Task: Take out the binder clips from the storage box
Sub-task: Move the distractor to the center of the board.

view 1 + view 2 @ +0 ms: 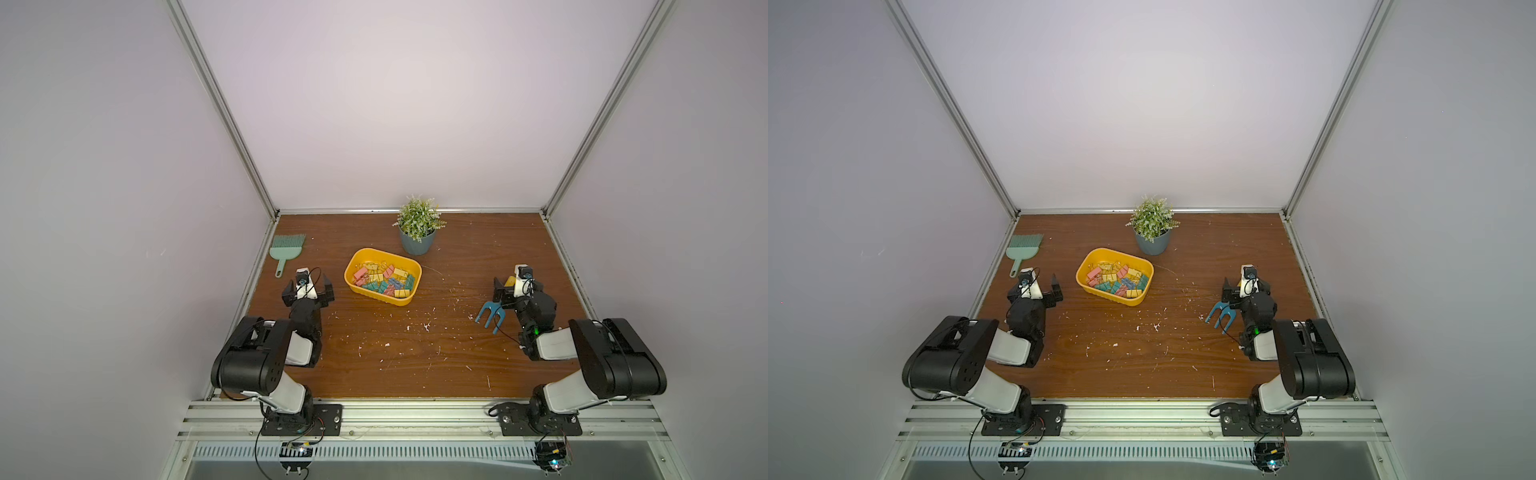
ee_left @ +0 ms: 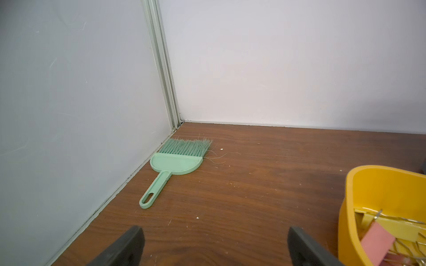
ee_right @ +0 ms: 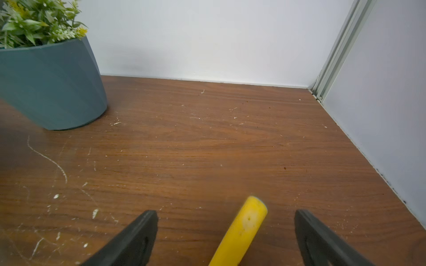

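My two grippers should straighten the yellow storage box (image 1: 383,276), crooked and far from my right gripper, by meeting its ends (image 1: 417,281) and turning it before they take binder clips.
The yellow storage box (image 1: 352,266) (image 1: 1084,270) sits mid-table, and both top views show it holding several pastel binder clips (image 1: 384,280) (image 1: 1117,281). Left of the box, my left gripper (image 1: 308,289) (image 1: 1036,293) is open and holds nothing. The left wrist view shows its fingers spread over bare wood (image 2: 215,232), with the box wall (image 2: 368,184) and a pink clip (image 2: 375,244) to one side. My right gripper (image 1: 515,289) (image 1: 1246,291) (image 3: 226,214) is open far right of the box. A yellow handle (image 3: 244,228) lies loose between its fingers.
The yellow handle belongs to a blue fork-shaped tool (image 1: 492,316) (image 1: 1223,313) lying under the right gripper. A potted plant (image 1: 417,243) (image 3: 50,87) stands behind the box. A green hand brush (image 1: 284,249) (image 2: 175,161) lies by the left wall. Walls close three sides.
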You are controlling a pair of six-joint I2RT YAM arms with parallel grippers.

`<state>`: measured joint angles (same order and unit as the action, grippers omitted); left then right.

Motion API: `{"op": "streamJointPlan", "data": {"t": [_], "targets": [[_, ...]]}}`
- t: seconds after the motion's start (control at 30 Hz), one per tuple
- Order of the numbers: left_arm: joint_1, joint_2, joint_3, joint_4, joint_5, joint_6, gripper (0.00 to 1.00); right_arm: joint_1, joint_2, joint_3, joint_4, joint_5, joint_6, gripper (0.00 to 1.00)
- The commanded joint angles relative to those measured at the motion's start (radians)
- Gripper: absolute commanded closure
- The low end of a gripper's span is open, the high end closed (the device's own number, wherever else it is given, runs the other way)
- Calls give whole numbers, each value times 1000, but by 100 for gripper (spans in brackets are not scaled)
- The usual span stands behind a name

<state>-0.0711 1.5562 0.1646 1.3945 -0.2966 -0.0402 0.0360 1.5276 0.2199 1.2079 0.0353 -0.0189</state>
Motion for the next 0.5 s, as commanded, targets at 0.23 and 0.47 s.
{"op": "streamJointPlan", "data": {"t": [0.23, 0.47], "targets": [[8, 7, 9, 13, 5, 4, 0, -3, -2, 16, 41, -14, -1, 1], [-8, -23, -75, 131, -52, 1, 0, 4, -29, 7, 42, -27, -19, 1]]}}
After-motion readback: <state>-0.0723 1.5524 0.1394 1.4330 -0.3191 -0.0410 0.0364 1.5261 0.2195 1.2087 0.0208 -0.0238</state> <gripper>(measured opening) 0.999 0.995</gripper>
